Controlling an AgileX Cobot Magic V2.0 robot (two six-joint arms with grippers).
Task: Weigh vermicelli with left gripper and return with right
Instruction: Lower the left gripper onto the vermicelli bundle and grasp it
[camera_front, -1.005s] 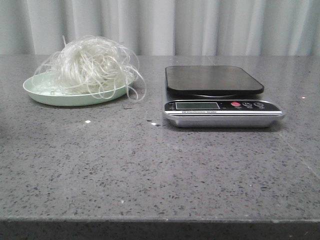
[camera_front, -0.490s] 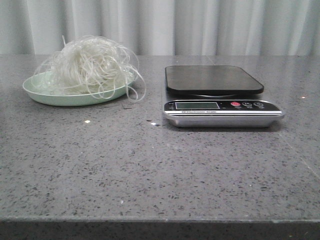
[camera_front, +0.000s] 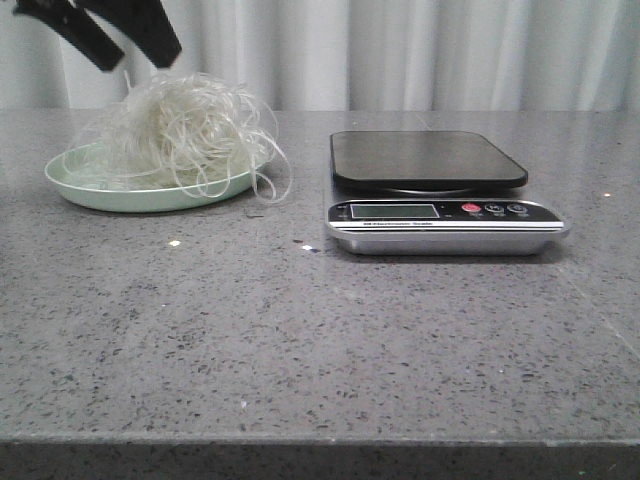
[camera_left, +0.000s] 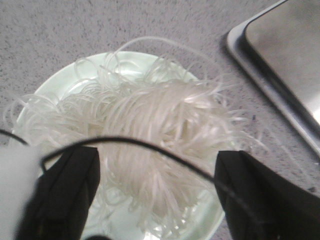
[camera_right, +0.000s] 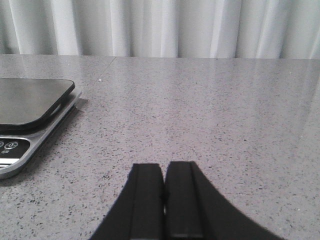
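I go on lowering my left gripper, its open fingers on either side of the vermicelli's thick middle (camera_left: 156, 162), until they sink into the nest (camera_front: 185, 128), and then close them.
The vermicelli (camera_front: 190, 130) is a fluffy nest of thin white strands heaped on a pale green plate (camera_front: 75, 185) at the back left. My left gripper (camera_front: 140, 55) hangs just above the nest at the top left, open and empty. In the left wrist view its two black fingers (camera_left: 70, 185) stand wide on either side of the vermicelli (camera_left: 160, 125), above it. The scale (camera_front: 440, 205) sits to the right of the plate, its black platform bare. My right gripper (camera_right: 165, 172) is shut and empty, low over the table to the right of the scale (camera_right: 30, 115).
Loose noodle loops (camera_front: 270, 180) hang over the plate's right rim onto the grey speckled table (camera_front: 300, 330). A white curtain (camera_front: 400, 50) runs along the back. A thin black cable (camera_left: 165, 155) crosses the left wrist view.
My left gripper has come down into the front view at the top left, above the vermicelli. The vermicelli, plate and scale have not moved.
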